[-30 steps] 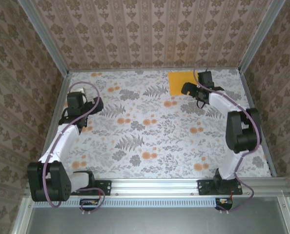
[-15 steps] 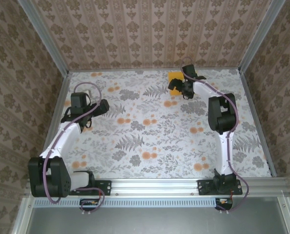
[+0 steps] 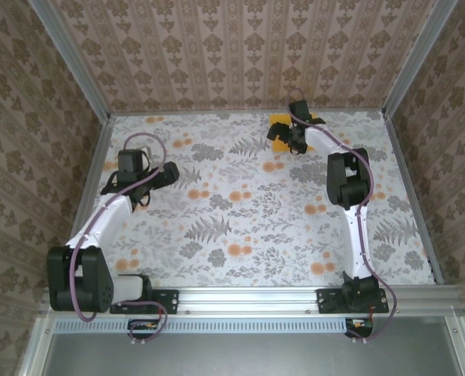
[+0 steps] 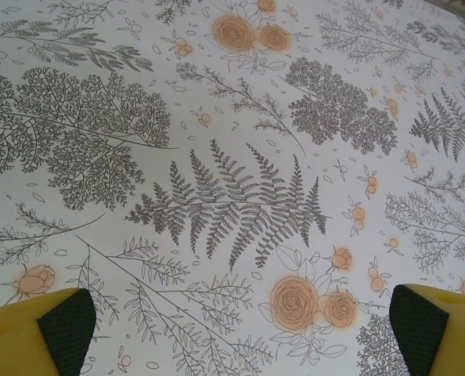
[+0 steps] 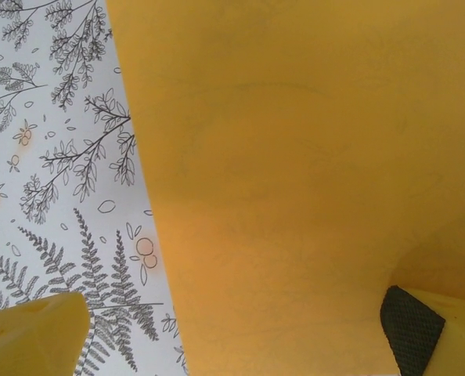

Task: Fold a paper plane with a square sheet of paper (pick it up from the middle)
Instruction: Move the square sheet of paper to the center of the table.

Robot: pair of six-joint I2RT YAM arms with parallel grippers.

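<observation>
The square sheet (image 3: 279,121) is near the far wall, a long way from my left gripper. My right gripper should pull it to the table's middle (image 3: 276,207) before pinching it up.
The square sheet of paper (image 5: 295,172) is plain orange-yellow and lies flat on the flowered table near the far edge, right of centre (image 3: 277,121). My right gripper (image 3: 284,135) hangs over it, covering most of it from above. In the right wrist view the right gripper (image 5: 232,345) is open. Its left finger (image 5: 37,337) is over bare table and its right finger (image 5: 420,337) over the sheet, nothing between them. My left gripper (image 3: 171,172) stands open at the left (image 4: 236,337) above the printed cloth, far from the sheet.
The table (image 3: 240,204) is covered in a grey-leaf and orange-flower print. Aluminium rails and patterned walls (image 3: 240,47) close in the far, left and right sides, and the sheet lies close to the far wall.
My right arm has stretched out and swung left, bringing its gripper from beside the sheet to over it. My left gripper has drifted slightly right.
</observation>
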